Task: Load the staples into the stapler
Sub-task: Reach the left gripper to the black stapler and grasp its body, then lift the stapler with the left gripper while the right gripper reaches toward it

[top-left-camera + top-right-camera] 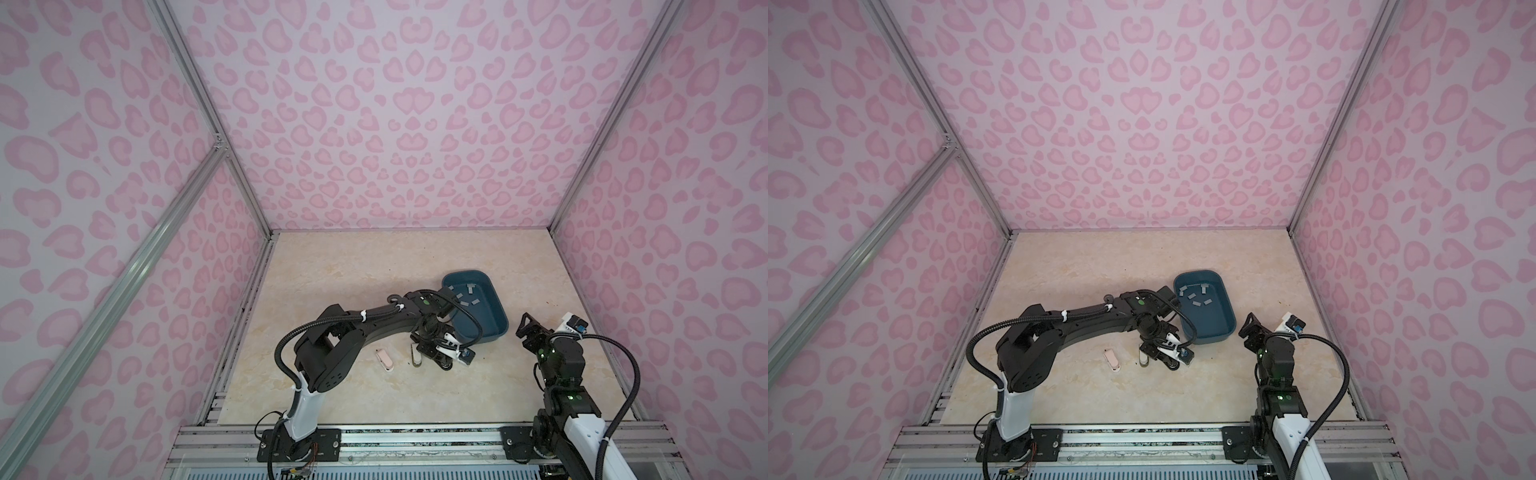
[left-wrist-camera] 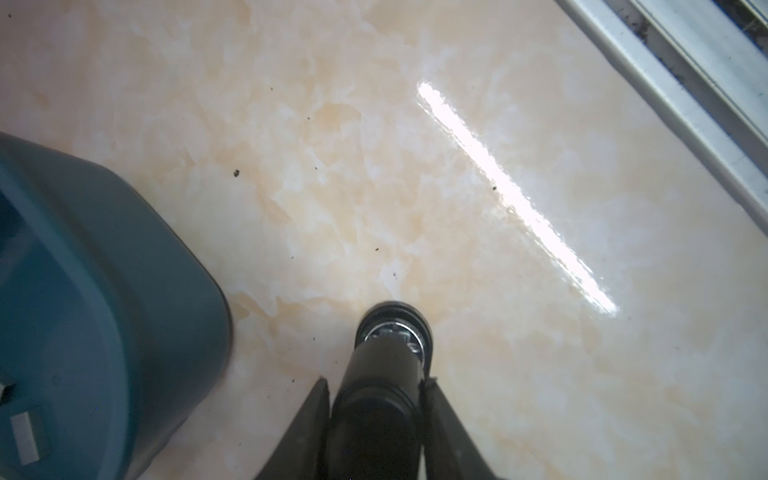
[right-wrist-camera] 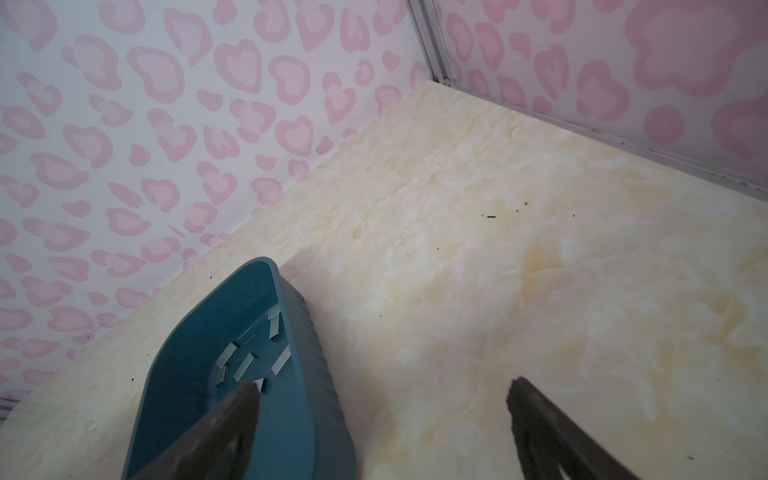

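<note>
The stapler's body (image 2: 380, 373) is covered by my left gripper, and the stapler's metal end is free. Next, I lift the stapler and take hold of that end (image 2: 394, 329) with my right gripper before loading.
A dark stapler (image 2: 386, 361) with a metal end lies on the marble table, just in front of the tray in both top views (image 1: 415, 355) (image 1: 1144, 357). My left gripper (image 2: 377, 380) is shut on it, one finger against each side. Several staples (image 1: 467, 297) (image 1: 1196, 297) (image 3: 249, 361) lie loose as small grey strips in the blue tray (image 1: 498, 320); one strip (image 2: 25, 440) shows at the edge of the left wrist view. My right gripper (image 1: 525, 326) (image 3: 382, 384) hangs open and empty just right of the tray, one finger over its rim.
A small pink stapler (image 1: 384, 359) (image 1: 1113, 360) lies on the table left of the held one. The blue tray (image 1: 1217, 328) (image 2: 104, 291) (image 3: 291, 415) stands close beside my left gripper. Pink-patterned walls with metal rails (image 2: 685, 95) enclose the table.
</note>
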### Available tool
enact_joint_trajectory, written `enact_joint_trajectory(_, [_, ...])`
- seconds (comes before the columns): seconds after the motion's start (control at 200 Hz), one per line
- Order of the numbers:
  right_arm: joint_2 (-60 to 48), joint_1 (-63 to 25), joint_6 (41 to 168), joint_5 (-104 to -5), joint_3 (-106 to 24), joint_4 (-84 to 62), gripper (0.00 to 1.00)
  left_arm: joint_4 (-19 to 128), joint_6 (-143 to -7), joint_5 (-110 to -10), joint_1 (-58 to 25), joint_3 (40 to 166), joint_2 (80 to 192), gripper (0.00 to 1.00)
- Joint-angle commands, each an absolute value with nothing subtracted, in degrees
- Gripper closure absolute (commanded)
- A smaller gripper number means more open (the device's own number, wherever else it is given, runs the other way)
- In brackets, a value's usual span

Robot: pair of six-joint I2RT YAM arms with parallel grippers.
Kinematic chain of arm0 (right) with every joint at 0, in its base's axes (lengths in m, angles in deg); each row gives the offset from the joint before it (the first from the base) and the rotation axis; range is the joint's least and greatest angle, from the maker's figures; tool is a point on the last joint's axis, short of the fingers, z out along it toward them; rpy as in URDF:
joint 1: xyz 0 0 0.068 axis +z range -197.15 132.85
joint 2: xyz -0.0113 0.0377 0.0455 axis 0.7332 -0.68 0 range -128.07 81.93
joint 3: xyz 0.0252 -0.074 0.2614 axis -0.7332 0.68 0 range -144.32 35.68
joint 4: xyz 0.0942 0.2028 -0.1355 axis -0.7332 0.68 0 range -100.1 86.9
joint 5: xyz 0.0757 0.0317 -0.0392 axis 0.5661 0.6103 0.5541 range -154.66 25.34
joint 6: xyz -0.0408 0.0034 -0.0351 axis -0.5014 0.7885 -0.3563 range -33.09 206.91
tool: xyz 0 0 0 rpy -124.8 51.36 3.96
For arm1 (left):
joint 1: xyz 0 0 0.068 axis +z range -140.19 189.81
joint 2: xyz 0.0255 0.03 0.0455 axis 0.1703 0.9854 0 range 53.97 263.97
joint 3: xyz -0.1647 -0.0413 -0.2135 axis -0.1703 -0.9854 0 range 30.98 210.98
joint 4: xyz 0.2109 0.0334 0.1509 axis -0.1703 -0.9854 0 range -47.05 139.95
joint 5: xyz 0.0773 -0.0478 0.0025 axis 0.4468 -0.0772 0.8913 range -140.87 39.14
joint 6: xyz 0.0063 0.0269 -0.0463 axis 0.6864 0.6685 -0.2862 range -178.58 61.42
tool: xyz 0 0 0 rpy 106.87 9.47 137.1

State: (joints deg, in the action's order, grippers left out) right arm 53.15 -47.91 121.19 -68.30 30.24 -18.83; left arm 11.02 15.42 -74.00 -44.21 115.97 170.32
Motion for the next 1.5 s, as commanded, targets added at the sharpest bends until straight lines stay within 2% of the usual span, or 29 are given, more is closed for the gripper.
enact_joint_trajectory(0.0, [53.28,-47.81,120.71,-69.03,30.36,-19.77,0.06,8.0,16.4,-72.36,-44.25,116.84,171.78,0.66])
enact_joint_trajectory(0.085, [52.91,-47.81,120.73,-68.96,30.28,-19.94,0.06,7.85,16.7,-72.06,-44.25,117.06,172.05,0.73])
enact_joint_trajectory(0.22, [52.55,-47.81,120.75,-68.85,30.24,-20.03,0.06,7.4,16.69,-71.69,-44.16,118.48,171.92,0.92])
enact_joint_trajectory(0.265, [52.61,-47.78,120.73,-68.86,30.31,-20.03,0.06,7.0,16.31,-71.82,-43.94,119.4,171.45,0.96])
enact_joint_trajectory(0.475, [54.52,-44.88,118.4,-65.47,27.36,-16.73,0.1,6.41,14.02,-75.97,-39.96,119.58,163.1,0.96])
enact_joint_trajectory(0.66, [59.85,-28.04,115.87,-68.13,13.9,-6.15,0.2,13.07,5.23,-71.84,-34.5,115.52,153.03,0.96])
enact_joint_trajectory(0.815, [48.06,-12.47,115.83,-68.38,4.56,-6.11,0.23,19.08,-11.89,-65.28,-31.56,115.16,148.24,0.96])
enact_joint_trajectory(0.96, [38.2,-0.08,114.59,-75.31,0.19,-9.92,0.24,28.61,-26.24,-60.23,-31.52,105.82,140.75,0.97])
enact_joint_trajectory(1.035, [35.01,0.91,115.58,-73.06,-0.36,-12.94,0.27,33.86,-31.75,-60.32,-31.16,98.92,135.27,0.96])
enact_joint_trajectory(1.13, [32.19,0.92,117.29,-70.74,-0.18,-15.95,0.36,39.53,-36.28,-61.67,-30.88,91.12,129.3,0.96])
enact_joint_trajectory(1.24, [30.16,0.79,118.87,-70.5,1.46,-18.89,0.39,45.86,-39.32,-64.89,-30.84,85.07,124.47,0.96])
enact_joint_trajectory(1.36, [26.84,0.52,120.81,-65.78,3.75,-24.7,0.4,53.37,-41.0,-70.51,-31.06,78.53,121.61,0.96])
enact_joint_trajectory(1.495, [22.28,2.19,123.04,-63.96,4.73,-29.51,0.43,57.52,-39.48,-70.61,-31.4,74.16,122.27,0.96])
